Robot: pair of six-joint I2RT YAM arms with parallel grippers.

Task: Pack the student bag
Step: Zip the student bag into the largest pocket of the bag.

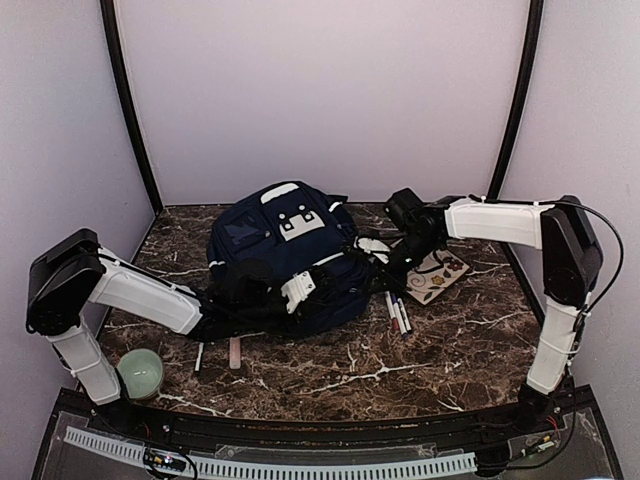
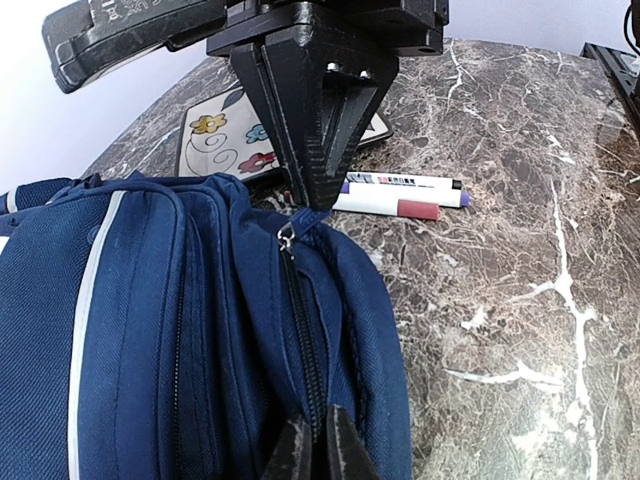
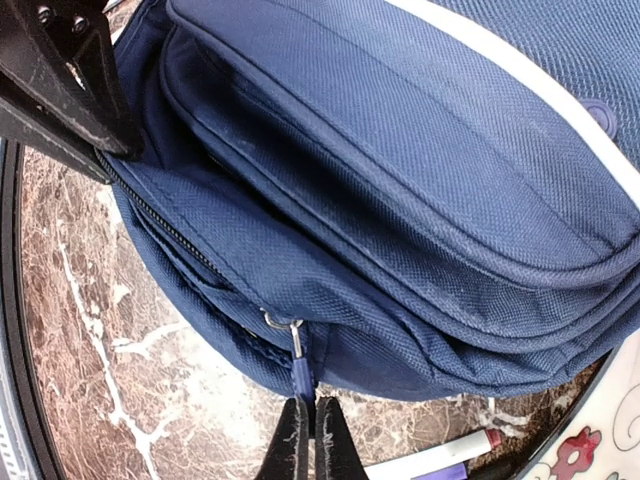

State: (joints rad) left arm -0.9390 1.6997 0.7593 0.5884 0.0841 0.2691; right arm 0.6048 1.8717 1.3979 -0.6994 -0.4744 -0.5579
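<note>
The robot's right gripper should keep pulling the blue zipper pull [image 3: 301, 372] it has pinched, while the left gripper anchors the fabric, until it reaches the bag's edge [image 2: 204, 179] beside the flowered plate, then let go.
The student bag [image 1: 285, 245], navy with white patches, lies flat in the middle of the table. My left gripper [image 2: 312, 440] is shut on the bag's fabric [image 2: 200, 330] at the zipper line, on its near side. My right gripper [image 3: 308, 425] is shut on the blue zipper pull [image 3: 301, 372] at the bag's right edge. It also shows from the left wrist as a black wedge [image 2: 305, 195] over that pull [image 2: 300, 225]. The zipper [image 2: 305, 340] between the two grippers is closed. The bag's inside is hidden.
Several markers [image 1: 397, 310] lie right of the bag, next to a flower-patterned plate [image 1: 437, 275]. A pink eraser [image 1: 235, 352] and a white pen [image 1: 199, 357] lie in front of the bag. A pale green round object [image 1: 140, 372] sits at the near left.
</note>
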